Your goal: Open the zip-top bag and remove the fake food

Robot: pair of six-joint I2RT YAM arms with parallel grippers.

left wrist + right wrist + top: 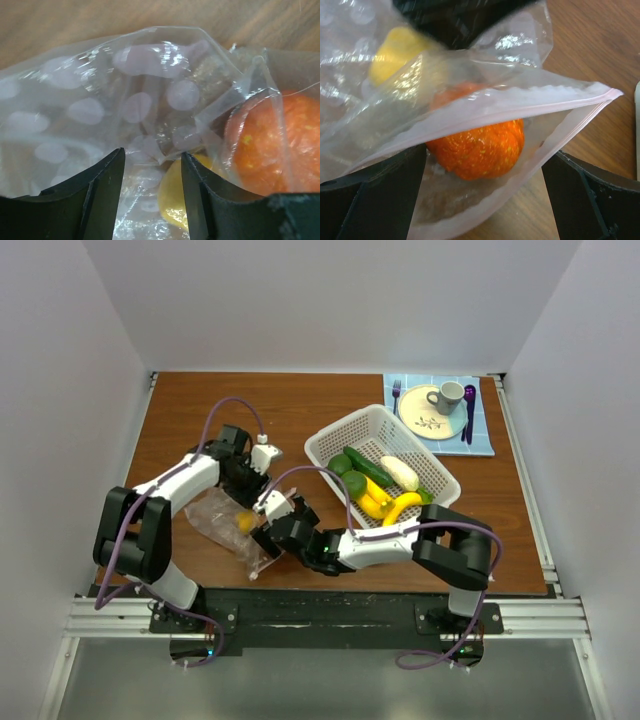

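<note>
The zip strip (487, 111) hangs down over the orange piece. My right gripper should first reach further in through the bag's opening (542, 134), under the strip, and then close on the orange piece.
The clear zip-top bag (212, 512) lies on the table at the near left, its pinkish zip strip (520, 102) parted. Inside are an orange-red piece of fake food (480, 147) and a yellow piece (395, 52), also seen in the left wrist view (172, 192). My right gripper (272, 532) is open and straddles the bag's mouth (487, 155), the orange piece between its fingers. My left gripper (247, 483) sits over the bag's far part, jaws partly apart over the film (152, 157). The other fake food (385, 485) lies in the basket.
The white perforated basket (330, 437) stands right of the bag with bananas, limes, a cucumber and a white piece. A cream plate (425, 420) with a grey mug (447, 395) sits on a blue mat (488, 440) at the back right.
</note>
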